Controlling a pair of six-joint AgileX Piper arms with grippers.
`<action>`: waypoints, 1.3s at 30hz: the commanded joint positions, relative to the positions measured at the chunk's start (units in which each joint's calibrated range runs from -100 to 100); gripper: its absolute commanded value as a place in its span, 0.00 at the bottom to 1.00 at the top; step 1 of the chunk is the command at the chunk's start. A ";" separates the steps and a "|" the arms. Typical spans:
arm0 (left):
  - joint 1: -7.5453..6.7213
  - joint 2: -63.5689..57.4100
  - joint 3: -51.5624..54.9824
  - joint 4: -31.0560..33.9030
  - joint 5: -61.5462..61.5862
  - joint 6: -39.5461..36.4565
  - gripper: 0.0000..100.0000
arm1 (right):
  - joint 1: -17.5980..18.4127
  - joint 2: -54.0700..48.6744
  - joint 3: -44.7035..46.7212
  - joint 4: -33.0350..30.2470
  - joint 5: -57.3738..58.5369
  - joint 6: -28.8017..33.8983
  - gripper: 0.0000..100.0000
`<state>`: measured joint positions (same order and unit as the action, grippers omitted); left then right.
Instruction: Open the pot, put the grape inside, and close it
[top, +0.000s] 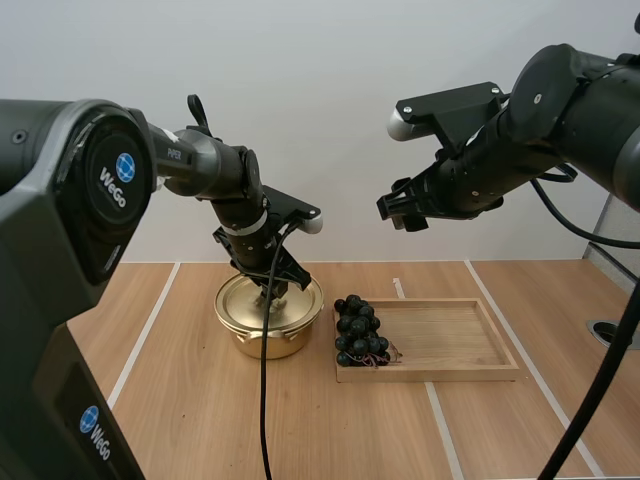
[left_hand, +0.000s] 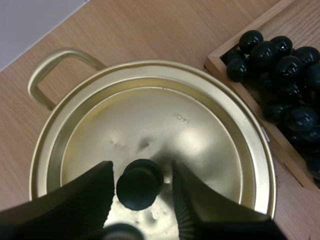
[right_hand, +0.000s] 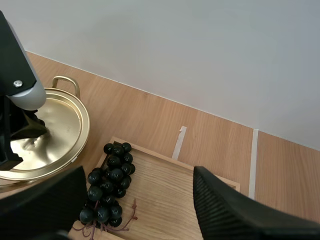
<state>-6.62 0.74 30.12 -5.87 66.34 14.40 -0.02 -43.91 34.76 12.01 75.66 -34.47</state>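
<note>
The lid (top: 243, 300) will come off and leave the pot standing when I lift the lid's knob, because the pot's loop handle (left_hand: 64, 53) comes out from under the lid's rim.
A gold pot (top: 262, 338) stands on the table with its lid (left_hand: 165, 125) on. My left gripper (top: 272, 292) is down on the lid, open, with one finger (left_hand: 90, 195) on each side of the black knob (left_hand: 140, 183) and a thin gap to it. The bunch of dark grapes (top: 358, 330) lies at the left end of the wooden tray (top: 450, 345), right of the pot. My right gripper (top: 405, 210) hangs high above the tray, open and holding nothing. From there it looks down on the grapes (right_hand: 110, 180) and the lid (right_hand: 55, 125).
The tray's right part (right_hand: 165, 185) is bare wood. White tape lines (top: 150, 325) run along the table on both sides of the pot and tray. The pot's loop handle (left_hand: 55, 65) sticks out at the back, toward the wall.
</note>
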 joint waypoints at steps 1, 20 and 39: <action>-0.26 -0.08 -0.55 0.41 -0.18 -0.70 0.14 | -0.20 -0.13 -0.78 0.16 0.20 -0.55 1.00; -0.26 -8.42 -11.34 0.56 8.87 -2.00 0.00 | -0.20 0.55 -0.78 2.40 5.21 -0.55 1.00; -0.26 -32.15 -16.27 0.56 9.76 -2.00 0.00 | -0.20 17.40 -0.78 10.31 10.19 -2.62 1.00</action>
<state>-6.62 -28.99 14.23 -5.32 76.89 12.81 -0.02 -27.76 34.22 20.62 86.49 -36.08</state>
